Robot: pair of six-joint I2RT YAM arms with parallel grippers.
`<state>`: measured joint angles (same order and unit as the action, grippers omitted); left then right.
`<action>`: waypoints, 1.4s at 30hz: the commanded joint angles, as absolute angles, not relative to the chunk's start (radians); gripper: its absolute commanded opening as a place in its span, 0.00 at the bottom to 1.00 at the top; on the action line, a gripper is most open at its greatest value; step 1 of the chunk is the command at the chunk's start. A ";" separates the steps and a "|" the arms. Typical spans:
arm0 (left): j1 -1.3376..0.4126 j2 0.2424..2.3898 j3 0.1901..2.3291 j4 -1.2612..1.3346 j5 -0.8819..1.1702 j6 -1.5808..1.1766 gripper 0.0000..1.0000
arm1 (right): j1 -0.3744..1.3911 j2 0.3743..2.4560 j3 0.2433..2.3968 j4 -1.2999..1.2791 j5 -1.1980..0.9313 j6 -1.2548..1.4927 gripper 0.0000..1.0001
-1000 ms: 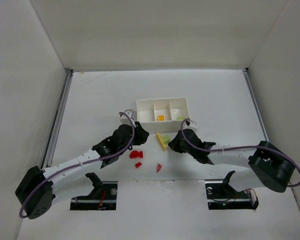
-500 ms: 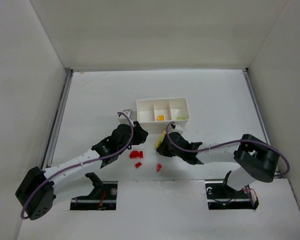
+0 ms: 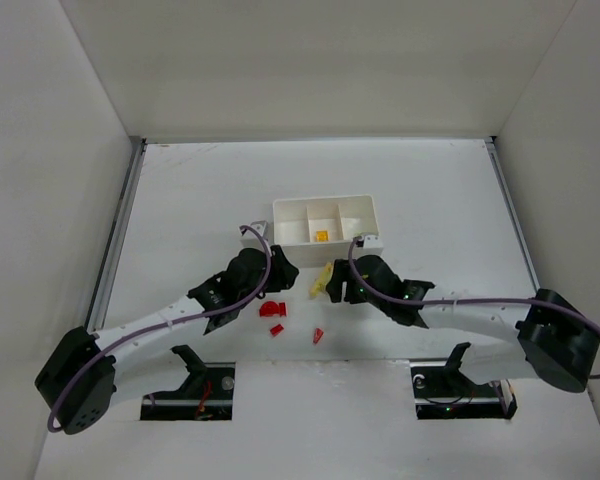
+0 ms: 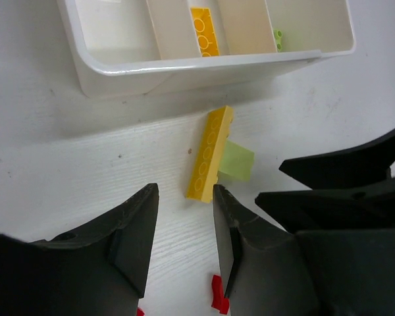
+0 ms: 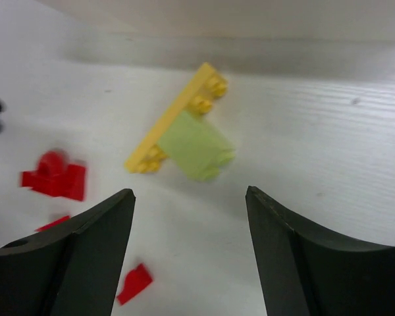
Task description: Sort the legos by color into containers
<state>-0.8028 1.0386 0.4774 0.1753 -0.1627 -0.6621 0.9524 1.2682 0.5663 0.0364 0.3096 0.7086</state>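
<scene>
My right gripper should hold the green lego (image 5: 196, 146) while my left gripper pulls the yellow lego off, because the green lego is on the long yellow lego's studs.
The white tray (image 3: 325, 212) has three compartments. A yellow lego (image 4: 204, 29) lies in its middle one and a light green lego (image 4: 277, 38) in its right one. In front of the tray, a long yellow lego (image 4: 210, 153) lies on the table with a light green lego (image 4: 237, 161) against it. Red legos (image 3: 272, 309) lie nearer the arm bases. My left gripper (image 4: 184, 191) is narrowly open and empty, its tips just short of the yellow lego's near end. My right gripper (image 5: 189, 194) stands wide open and empty, just short of the green lego (image 5: 196, 145).
More red pieces (image 5: 135, 283) lie on the table under and behind the left gripper. The two gripper heads sit close together, with the right one (image 4: 342, 178) filling the right side of the left wrist view. The tray's front wall (image 5: 250, 20) rises just beyond the yellow lego.
My right gripper has opened wide, risen a little and turned, still facing the yellow and green legos. My left gripper has opened slightly and barely moved.
</scene>
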 commanded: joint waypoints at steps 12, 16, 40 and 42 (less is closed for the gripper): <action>-0.774 1.032 0.486 0.213 -0.123 -0.641 0.36 | 0.929 1.443 0.730 -0.037 0.262 0.328 0.74; -0.769 1.035 0.486 0.213 -0.114 -0.641 0.36 | 0.926 1.502 0.768 -0.037 0.238 0.293 0.74; -0.708 0.977 0.452 0.199 -0.032 -0.643 0.38 | 0.924 1.562 0.821 -0.031 0.216 0.239 0.43; -0.708 0.976 0.463 0.196 -0.002 -0.646 0.41 | 0.929 1.511 0.819 -0.049 0.213 0.239 0.42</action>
